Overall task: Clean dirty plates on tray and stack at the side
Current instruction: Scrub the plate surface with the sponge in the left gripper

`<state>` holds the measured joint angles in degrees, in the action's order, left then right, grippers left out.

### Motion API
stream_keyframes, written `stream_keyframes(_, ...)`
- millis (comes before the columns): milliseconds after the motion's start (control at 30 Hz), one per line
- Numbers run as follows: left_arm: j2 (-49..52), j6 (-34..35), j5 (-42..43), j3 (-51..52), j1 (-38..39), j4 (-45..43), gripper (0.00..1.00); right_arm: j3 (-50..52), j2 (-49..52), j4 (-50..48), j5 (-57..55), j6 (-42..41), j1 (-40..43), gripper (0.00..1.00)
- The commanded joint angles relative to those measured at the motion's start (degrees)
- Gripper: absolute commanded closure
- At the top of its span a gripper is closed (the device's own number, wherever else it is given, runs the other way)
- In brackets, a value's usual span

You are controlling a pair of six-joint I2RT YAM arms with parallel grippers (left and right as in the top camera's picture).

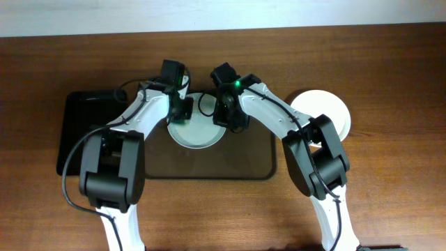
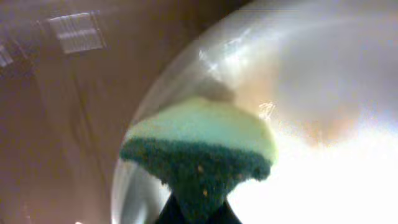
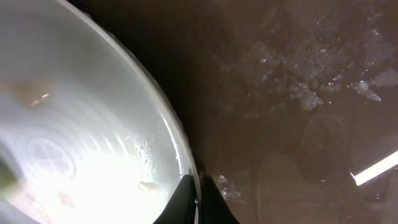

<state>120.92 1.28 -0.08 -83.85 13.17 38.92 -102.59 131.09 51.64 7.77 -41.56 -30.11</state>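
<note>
The sponge is at the plate's rim, and small brown smears are still left farther in. Next, my left gripper wipes back across the plate's middle (image 1: 196,125).
A pale plate (image 1: 198,132) lies on the dark brown tray (image 1: 258,164) at its far middle. My left gripper (image 1: 182,113) is shut on a green and yellow sponge (image 2: 199,149) that presses on the plate's left part (image 2: 323,93). My right gripper (image 1: 232,120) is shut on the plate's right rim (image 3: 180,149). In the right wrist view the plate surface (image 3: 74,137) shows small brown smears. Another white plate (image 1: 327,115) lies on the table to the right of the tray.
A smaller glossy black tray (image 1: 83,132) sits left of the brown tray. The wooden table (image 1: 390,181) extends around both. The arms' bases stand at the front edge.
</note>
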Motion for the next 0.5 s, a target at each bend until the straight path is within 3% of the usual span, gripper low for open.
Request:
stream_keyframes(0, 5.18, -7.76, 11.45, 4.20, -0.04, 10.69, 1.00, 1.05, 1.31, 0.42, -2.01, 0.66, 0.07, 0.96)
stream_keyframes(133, 5.18, -15.23, 27.58, 4.20, -0.04, 15.65, 1.00, 1.05, 1.31, 0.42, -2.01, 0.66, 0.07, 0.96)
stream_keyframes(167, 5.18, -16.46, 28.26, 4.20, -0.04, 15.63, 1.00, 1.05, 1.31, 0.44, -1.99, 0.66, 0.07, 0.96)
stream_keyframes(367, 5.18, -16.92, 22.56, 4.22, -0.09, 5.90, 1.00, 1.05, 1.31, 0.46, -1.97, 0.68, 0.07, 0.96)
stream_keyframes(467, 5.20, -9.68, 14.05, 4.22, -0.09, -1.62, 1.00, 1.05, 1.31, 0.59, -1.97, 0.68, 0.07, 0.96)
